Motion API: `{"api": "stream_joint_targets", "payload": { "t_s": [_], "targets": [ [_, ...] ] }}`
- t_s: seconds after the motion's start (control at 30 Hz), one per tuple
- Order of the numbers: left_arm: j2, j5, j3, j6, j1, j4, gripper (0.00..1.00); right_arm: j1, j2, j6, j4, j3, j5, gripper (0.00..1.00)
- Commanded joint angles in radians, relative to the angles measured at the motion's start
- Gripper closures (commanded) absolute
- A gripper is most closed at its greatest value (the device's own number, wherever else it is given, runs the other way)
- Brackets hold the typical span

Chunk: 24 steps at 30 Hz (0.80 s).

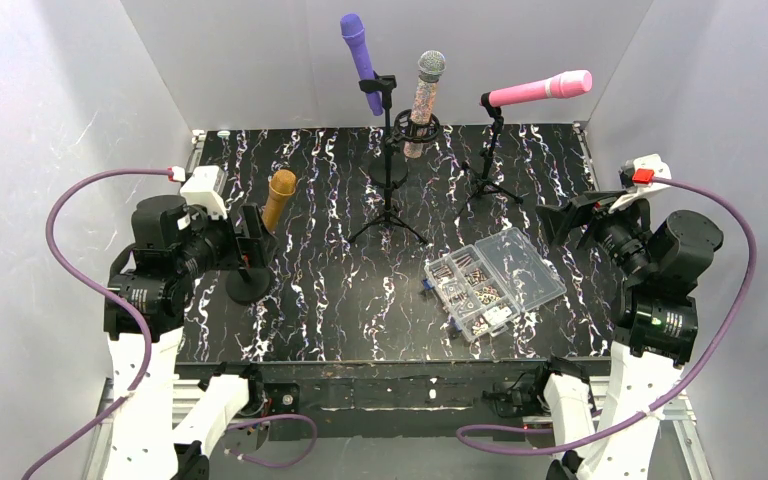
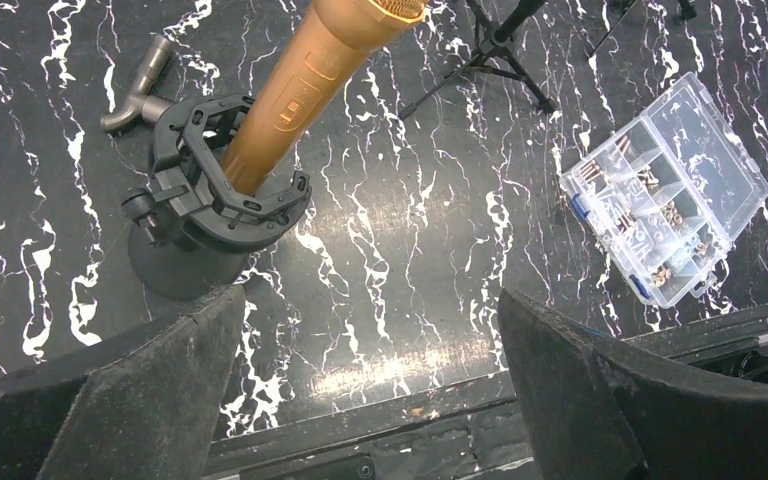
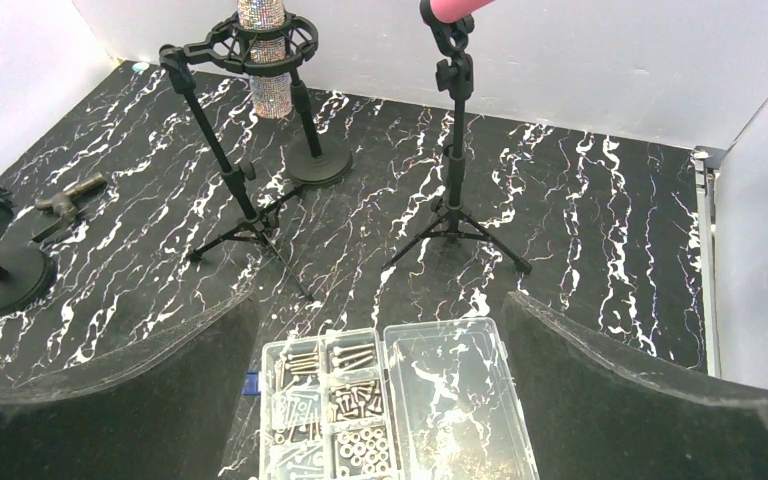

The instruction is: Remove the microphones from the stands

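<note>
The robot should approach the gold microphone from over its head [image 1: 282, 182], grip the microphone's neck and pull upward, because the microphone leans in the ring mount [image 2: 252, 165], away from the left gripper's fingers.
Several microphones stand on stands on the black marbled table. A gold microphone [image 1: 280, 195] [image 2: 300, 90] sits tilted in a black ring mount [image 2: 225, 185] on a round base [image 1: 248, 285], just ahead of my left gripper [image 1: 255, 235] [image 2: 370, 380], which is open and holds nothing. Farther back are a purple microphone [image 1: 357, 45] on a tripod, a glittery silver microphone [image 1: 426, 100] [image 3: 265, 60] in a ring mount, and a pink microphone [image 1: 540, 90] [image 3: 455, 8] clipped on a tripod stand [image 3: 453, 150]. My right gripper [image 1: 570, 215] [image 3: 380, 300] is open and empty, above a screw box.
A clear plastic box of screws and washers [image 1: 493, 283] [image 3: 390, 400] [image 2: 665, 190] lies open at the front right. A small grey metal fitting [image 2: 140, 85] [image 3: 65, 200] lies on the table behind the gold microphone's base. White walls close in the table on three sides.
</note>
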<state>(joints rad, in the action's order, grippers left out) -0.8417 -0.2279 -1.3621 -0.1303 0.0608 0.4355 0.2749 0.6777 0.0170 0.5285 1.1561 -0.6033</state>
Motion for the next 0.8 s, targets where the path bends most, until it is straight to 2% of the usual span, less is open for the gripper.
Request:
{"api": "stream_joint_targets", "payload": {
  "t_s": [0.0, 0.43, 0.77],
  "targets": [
    [0.012, -0.022, 0.013, 0.023, -0.006, 0.038, 0.01, 0.004, -0.010, -0.014, -0.012, 0.032, -0.014, 0.00],
    [0.021, 0.031, -0.025, 0.030, -0.006, 0.074, 0.01, 0.004, -0.009, -0.048, -0.003, 0.047, -0.036, 0.00],
    [0.017, 0.031, -0.111, 0.125, -0.005, 0.123, 0.01, 0.003, 0.003, -0.034, -0.002, 0.074, -0.065, 0.00]
  ]
}}
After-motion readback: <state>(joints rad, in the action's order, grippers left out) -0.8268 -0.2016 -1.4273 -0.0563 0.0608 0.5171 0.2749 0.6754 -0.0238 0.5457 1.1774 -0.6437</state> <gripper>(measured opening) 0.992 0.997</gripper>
